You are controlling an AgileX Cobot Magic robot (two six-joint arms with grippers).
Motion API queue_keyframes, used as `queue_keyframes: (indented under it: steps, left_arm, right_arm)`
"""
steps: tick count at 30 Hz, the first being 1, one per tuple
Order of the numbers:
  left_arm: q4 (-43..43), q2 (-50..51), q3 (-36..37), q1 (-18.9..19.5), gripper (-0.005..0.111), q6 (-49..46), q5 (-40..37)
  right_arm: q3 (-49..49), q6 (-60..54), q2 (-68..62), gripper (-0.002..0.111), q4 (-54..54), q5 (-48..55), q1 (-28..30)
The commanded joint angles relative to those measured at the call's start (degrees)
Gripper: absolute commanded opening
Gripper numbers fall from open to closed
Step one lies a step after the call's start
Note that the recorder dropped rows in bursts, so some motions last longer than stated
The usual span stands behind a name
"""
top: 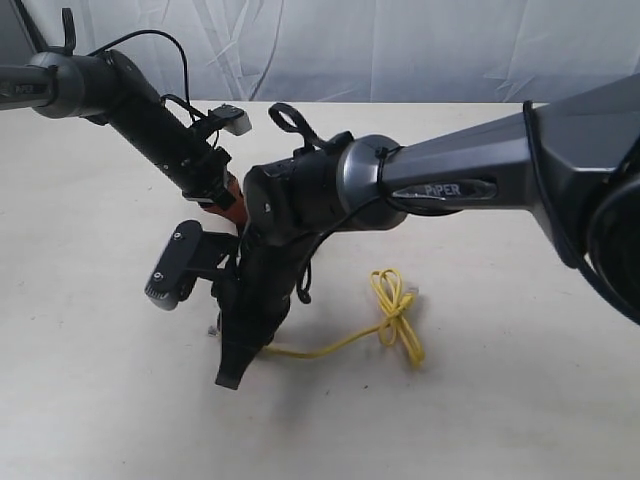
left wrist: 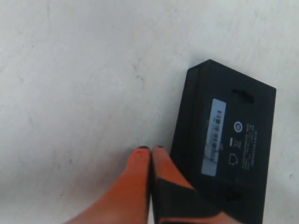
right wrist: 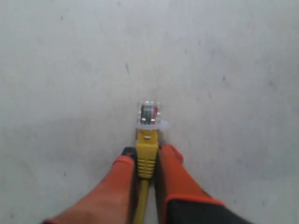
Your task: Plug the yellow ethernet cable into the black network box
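Observation:
The clear plug [right wrist: 149,114] is pointing at open table past the black network box. My right gripper should pull back and point the plug at the edge [left wrist: 271,140] opposite the label.
The yellow ethernet cable [top: 395,312] lies on the table with its knotted loop right of centre, and one end runs left under my right arm. My right gripper [right wrist: 146,156] is shut on that end's yellow boot [right wrist: 145,161], with the clear plug [right wrist: 149,114] sticking out past the fingertips just above the table. The black network box [left wrist: 229,140] lies flat with its pale label strip up, seen only in the left wrist view. My left gripper [left wrist: 150,149] is shut with nothing in it, one orange finger [left wrist: 163,168] right beside the box's long edge.
The right arm [top: 440,180] reaches across the middle of the pale table [top: 520,400] and hides the box and both gripper tips in the exterior view. The left arm [top: 150,115] comes down from the far left. A white cloth backdrop hangs behind the table.

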State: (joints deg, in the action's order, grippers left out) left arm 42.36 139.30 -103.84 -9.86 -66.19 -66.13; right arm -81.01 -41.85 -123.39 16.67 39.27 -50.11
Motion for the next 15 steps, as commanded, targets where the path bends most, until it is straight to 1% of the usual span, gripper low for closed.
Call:
queue_keyframes:
  steps: [1,3,5,8,12,15]
  left_arm:
    - [0.8,0.0,-0.3,0.0,0.000,-0.2,0.3]
    - [0.8,0.0,-0.3,0.0,0.000,-0.2,0.3]
    - [0.8,0.0,-0.3,0.0,0.000,-0.2,0.3]
    - [0.8,0.0,-0.3,0.0,0.000,-0.2,0.3]
    - [1.1,0.0,-0.3,0.0,0.000,-0.2,0.4]
    - [1.3,0.0,-0.3,0.0,0.000,-0.2,0.8]
  right_arm:
    - [-0.2,17.4,3.6,0.000,-11.2,4.9,0.6]
    - [-0.8,23.3,4.7,0.000,-14.7,7.8,1.9]
    - [-1.7,25.5,5.1,0.000,-14.9,10.3,4.1]
    - [-2.8,25.5,5.1,0.000,-11.1,13.7,7.0]
    - [-3.0,25.2,5.0,0.000,-7.4,14.3,9.8]
    - [-3.0,25.2,4.5,0.000,-6.5,14.2,10.7]
